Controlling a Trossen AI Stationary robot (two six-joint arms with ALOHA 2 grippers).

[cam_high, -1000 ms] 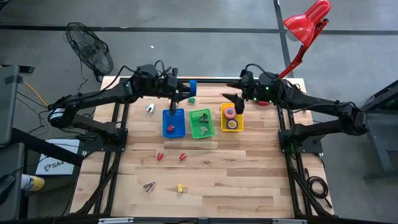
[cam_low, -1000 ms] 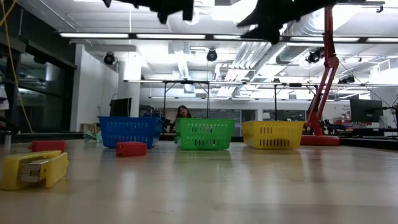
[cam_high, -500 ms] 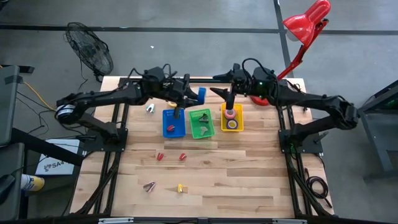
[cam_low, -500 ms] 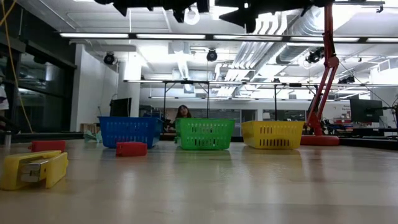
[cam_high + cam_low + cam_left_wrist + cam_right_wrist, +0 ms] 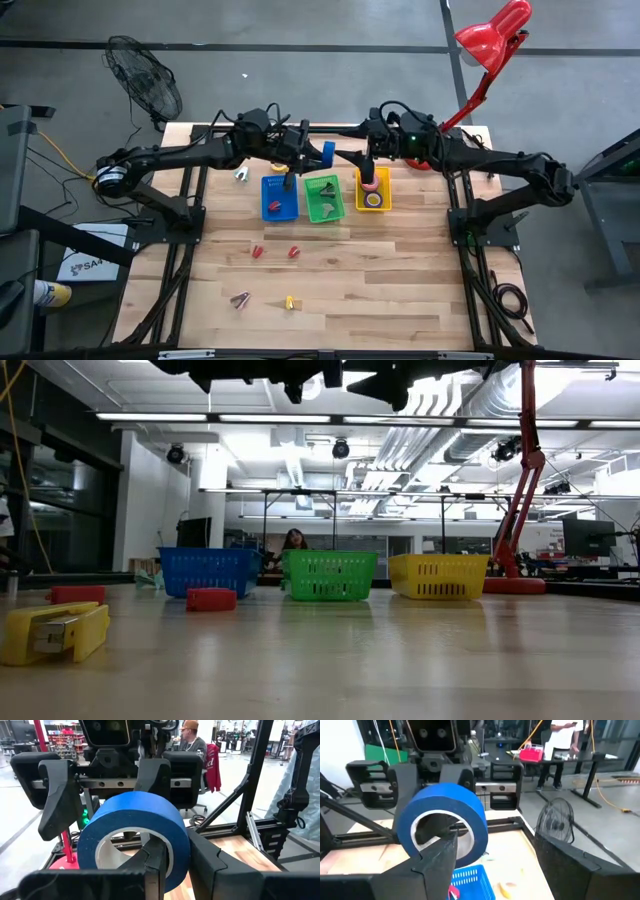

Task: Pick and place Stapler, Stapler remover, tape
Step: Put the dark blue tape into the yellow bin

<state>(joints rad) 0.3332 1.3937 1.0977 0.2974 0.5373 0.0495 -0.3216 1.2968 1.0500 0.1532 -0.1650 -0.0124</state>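
My right gripper needs to take the roll [image 5: 328,155] before placing it, because the blue tape roll is in my left gripper and the yellow basket [image 5: 375,191] is on my right gripper's side.
A blue tape roll [image 5: 327,153] hangs in the air above the far ends of the baskets, held by my left gripper [image 5: 318,156], which is shut on it. In the left wrist view the blue tape roll [image 5: 135,822] fills the middle, at my left gripper [image 5: 177,862]. My right gripper [image 5: 352,157] faces it from the table's right, open, close to the roll. In the right wrist view the blue tape roll [image 5: 445,817] stands just beyond my right gripper [image 5: 502,865]. I see no touch. The yellow basket [image 5: 385,190] holds a pink tape roll [image 5: 370,182] and another roll. My left gripper holds the blue tape roll by its ring wall [image 5: 172,845], pinched with one finger [image 5: 155,862] inside the hole and one finger [image 5: 202,860] outside. The fingers come level from the table's left. The roll is lifted clear, standing on edge.
A blue basket [image 5: 268,186] with a red stapler [image 5: 272,208], a green basket [image 5: 337,196] and the yellow basket stand in a row mid-table. Small red and yellow items [image 5: 257,252], [image 5: 290,302] lie nearer. A yellow stapler [image 5: 55,632] and a red stapler [image 5: 211,599] show low. A red lamp [image 5: 490,40] stands far right.
My left gripper has carried the blue tape roll toward the table's right, toward my right gripper. My right gripper has left the space over the yellow basket, moved left and turned level toward the roll. The two now face each other closely.
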